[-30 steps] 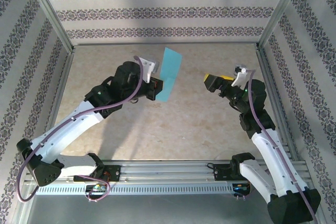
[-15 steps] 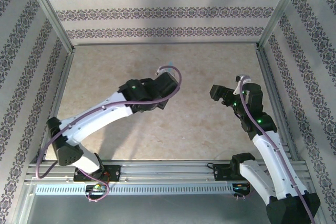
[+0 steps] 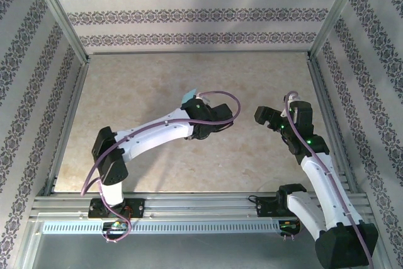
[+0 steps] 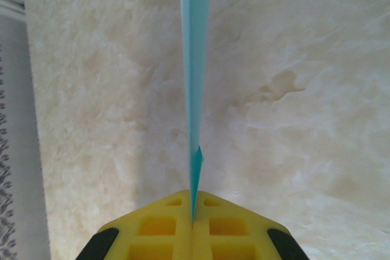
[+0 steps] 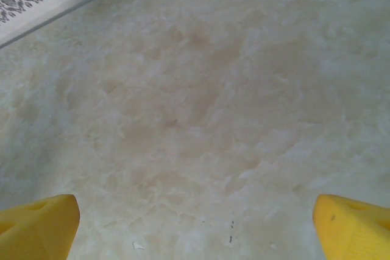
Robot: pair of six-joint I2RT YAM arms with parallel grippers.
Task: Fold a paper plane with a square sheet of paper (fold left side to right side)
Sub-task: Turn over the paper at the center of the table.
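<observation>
I keep lowering the paper, as my left gripper pinches the paper's edge and the table below is clear, until it touches the table, then let go.
The cyan-blue sheet of paper is folded and runs edge-on up the left wrist view, a thin strip with a small flap near the pads. My left gripper is shut on its lower end, yellow pads pressed together. From above, a small cyan corner of the paper pokes out beside the left gripper at mid-table. Seen this way, I cannot tell whether it has a paper plane's shape. My right gripper hovers open to the right, its yellow fingertips wide apart over bare table.
The marble-patterned table is boxed in by patterned walls and aluminium posts. A rail with the arm bases runs along the near edge. A purple cable loops over the left wrist.
The left arm has swung right toward mid-table and turned its wrist, so the paper, earlier broadside and upright, now shows just a corner. The right gripper shifted slightly and stayed open.
</observation>
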